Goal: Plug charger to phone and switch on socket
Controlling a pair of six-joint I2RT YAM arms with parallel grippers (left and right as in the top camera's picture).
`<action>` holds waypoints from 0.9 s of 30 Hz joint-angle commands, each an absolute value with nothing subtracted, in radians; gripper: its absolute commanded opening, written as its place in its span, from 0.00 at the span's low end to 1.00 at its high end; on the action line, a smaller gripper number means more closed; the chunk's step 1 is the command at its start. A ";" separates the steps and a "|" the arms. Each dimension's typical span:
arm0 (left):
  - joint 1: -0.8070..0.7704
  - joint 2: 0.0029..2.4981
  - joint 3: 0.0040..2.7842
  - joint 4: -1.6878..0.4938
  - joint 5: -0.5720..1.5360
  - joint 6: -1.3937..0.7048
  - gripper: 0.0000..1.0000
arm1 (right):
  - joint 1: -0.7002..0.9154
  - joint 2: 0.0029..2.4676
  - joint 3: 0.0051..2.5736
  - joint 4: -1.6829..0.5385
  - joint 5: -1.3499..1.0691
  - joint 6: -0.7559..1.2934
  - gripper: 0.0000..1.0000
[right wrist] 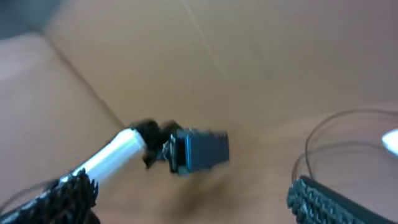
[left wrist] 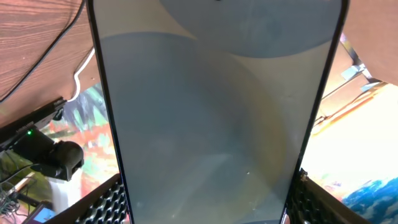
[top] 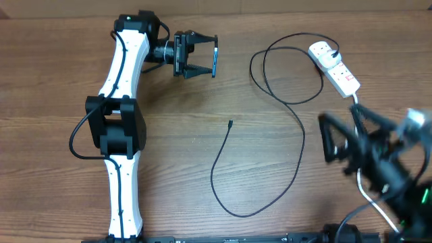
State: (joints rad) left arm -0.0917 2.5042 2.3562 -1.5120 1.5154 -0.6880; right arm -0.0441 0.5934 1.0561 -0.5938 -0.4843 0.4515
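Note:
I should keep moving my right gripper toward the phone's loose end (top: 214,73) until both fingers are on either side of it, then close, because the phone (top: 215,55) stands edge-on beyond my left gripper's fingers.
My left gripper (top: 204,55) is shut on the phone (top: 214,58) and holds it edge-on above the table at the back. In the left wrist view the phone's grey-blue screen (left wrist: 211,118) fills the frame between my fingers (left wrist: 208,214). The charger cable's small black tip (top: 230,123) lies on the table in the middle. The cable (top: 302,145) loops round to the white socket (top: 335,66) at the back right. My right gripper (top: 326,138) is open and empty at the right, blurred. In the right wrist view its fingers (right wrist: 193,202) frame the distant phone (right wrist: 204,150).
The wooden table (top: 175,155) carries the cable loops. The socket's thick white cord (top: 370,196) runs down at the right under my right arm. The cable loop (right wrist: 339,127) also shows in the right wrist view.

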 commanded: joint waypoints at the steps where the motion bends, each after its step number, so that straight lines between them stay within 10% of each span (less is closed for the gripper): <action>1: -0.101 2.498 2.383 -1.514 1.568 -0.677 0.54 | -0.035 0.892 1.368 -0.892 -0.472 0.350 1.00; 9: -0.101 2.498 2.383 -1.515 1.568 -0.681 0.54 | 0.081 1.281 1.726 -1.151 -0.722 0.297 1.00; 19: -0.121 2.498 2.383 -1.515 1.540 -0.686 0.54 | 0.551 1.533 1.765 -1.182 0.277 0.545 0.99; 27: -0.158 2.498 2.383 -1.518 1.515 -0.689 0.54 | 0.618 1.599 1.765 -0.992 0.302 0.551 1.00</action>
State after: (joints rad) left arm -0.1390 2.5042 2.3569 -1.5131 1.4868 -0.6888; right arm 0.6159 1.6138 1.7344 -1.0325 0.2081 0.5213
